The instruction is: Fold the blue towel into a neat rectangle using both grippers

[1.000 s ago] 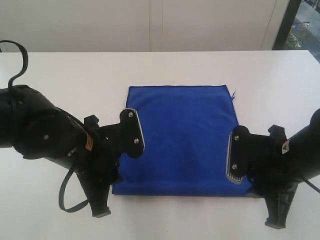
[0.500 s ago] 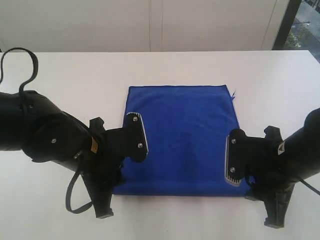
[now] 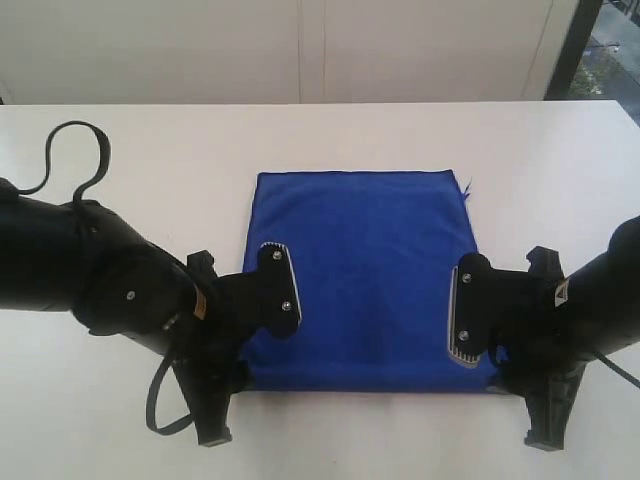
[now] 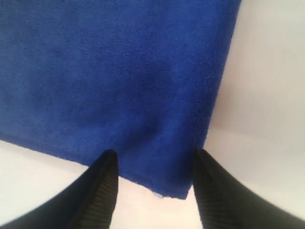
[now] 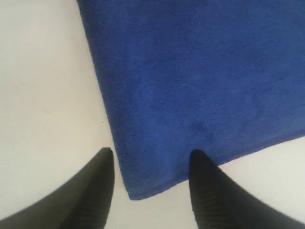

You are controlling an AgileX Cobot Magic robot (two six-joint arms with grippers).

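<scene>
My grippers will make the blue towel slide nearer and sag between them when they lift its near corners, because the blue towel's far edge [image 3: 355, 174] is lying flat and loose.
The blue towel [image 3: 365, 260] lies flat on the white table [image 3: 150, 140] as a broad rectangle, with a loose thread [image 3: 467, 186] at its far right corner. My left gripper [image 3: 245, 365] is at the near left corner and stands open. In the left wrist view the towel [image 4: 119, 71] has that corner between the two fingertips of the left gripper [image 4: 153, 157], ungripped. My right gripper [image 3: 505, 375] is open at the near right corner. The right wrist view shows the towel [image 5: 200, 71] with its corner between the spread fingers of the right gripper [image 5: 151, 155].
A black cable [image 3: 75, 150] loops up from the left arm over the table. A pale wall [image 3: 300, 50] runs behind the far table edge, with a window [image 3: 610, 45] at the far right. Bare tabletop surrounds the towel.
Both arms have dropped toward the near edge of the towel, the left one also sliding right. The towel has not moved. Both grippers stay open.
</scene>
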